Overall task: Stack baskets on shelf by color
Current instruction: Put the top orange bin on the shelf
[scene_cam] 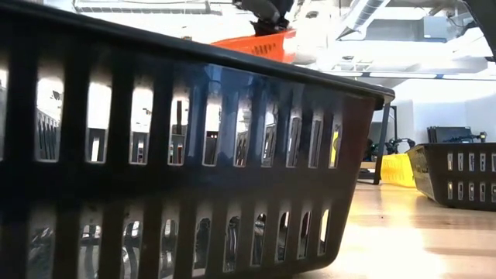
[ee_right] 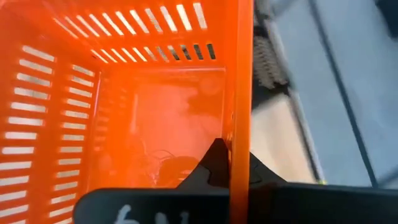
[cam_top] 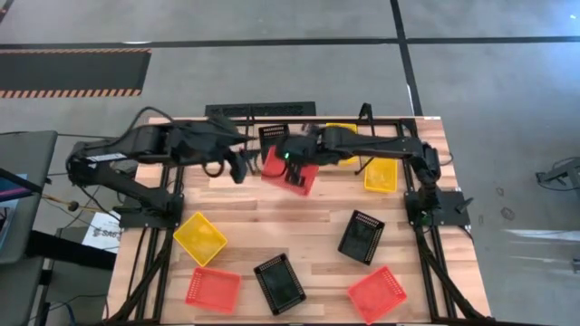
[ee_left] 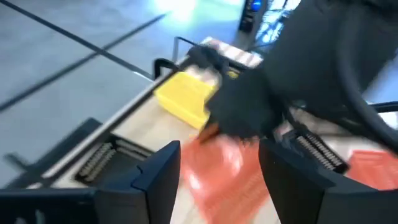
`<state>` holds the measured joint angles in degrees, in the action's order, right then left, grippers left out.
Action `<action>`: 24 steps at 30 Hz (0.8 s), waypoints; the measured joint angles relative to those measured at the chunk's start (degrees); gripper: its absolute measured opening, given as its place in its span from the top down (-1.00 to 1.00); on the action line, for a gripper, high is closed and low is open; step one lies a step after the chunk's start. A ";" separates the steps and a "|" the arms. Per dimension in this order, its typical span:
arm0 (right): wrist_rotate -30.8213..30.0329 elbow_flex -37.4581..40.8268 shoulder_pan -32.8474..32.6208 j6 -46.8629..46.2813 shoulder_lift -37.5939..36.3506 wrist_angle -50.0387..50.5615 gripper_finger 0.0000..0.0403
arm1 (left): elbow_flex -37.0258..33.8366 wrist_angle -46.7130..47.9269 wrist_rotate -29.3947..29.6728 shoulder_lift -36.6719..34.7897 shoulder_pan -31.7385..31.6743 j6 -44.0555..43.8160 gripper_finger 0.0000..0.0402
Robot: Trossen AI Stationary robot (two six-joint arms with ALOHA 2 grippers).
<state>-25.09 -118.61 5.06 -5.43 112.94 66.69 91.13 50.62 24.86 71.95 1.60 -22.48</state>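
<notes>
The red-orange basket [cam_top: 295, 179] hangs crooked before the shelf, so my right gripper should swing it back and square it before lowering it between the black and yellow baskets.
My right gripper [cam_top: 292, 161] reaches in from the table's right and is shut on a red-orange basket [cam_top: 292, 174], which it holds above the table's far middle. The low view shows that basket [scene_cam: 263, 43] high up. My left gripper [cam_top: 237, 168] is open just left of this basket and apart from it; in its wrist view the fingers [ee_left: 163, 168] stand either side of the blurred basket [ee_left: 217, 168]. A black basket [cam_top: 274, 136] and a yellow basket [cam_top: 343, 134] sit by the shelf [cam_top: 258, 110] at the far edge. My right gripper [ee_right: 233, 163] pinches one side wall of the red-orange basket at its rim [ee_right: 240, 118], with one finger [ee_right: 211, 163] inside the basket and the other outside. The basket is lifted clear of the table and tilted.
Loose baskets lie on the wooden table: yellow [cam_top: 381, 175], yellow [cam_top: 199, 237], red [cam_top: 213, 288], black [cam_top: 279, 282], black [cam_top: 361, 237] and red [cam_top: 376, 294]. A black basket [scene_cam: 178, 155] fills the low view's foreground. A black tube frame [cam_top: 426, 244] edges the table.
</notes>
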 joint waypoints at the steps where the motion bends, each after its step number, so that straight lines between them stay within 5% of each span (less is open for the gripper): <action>1: -0.55 0.00 0.97 -1.48 -0.84 -0.11 1.00 | 0.90 1.86 1.71 -0.28 0.57 -0.06 -0.01; 14: -3.63 -0.11 11.47 -18.65 -11.68 -2.92 1.00 | 1.29 22.01 14.51 -1.54 5.68 -10.32 0.00; 24: -4.84 7.09 13.52 -33.81 -10.45 -1.60 1.00 | 1.29 24.42 15.23 -1.52 5.90 -10.16 0.00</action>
<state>-29.93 -111.52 18.58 -39.24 102.49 65.09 92.42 75.03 40.09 70.43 7.51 -32.64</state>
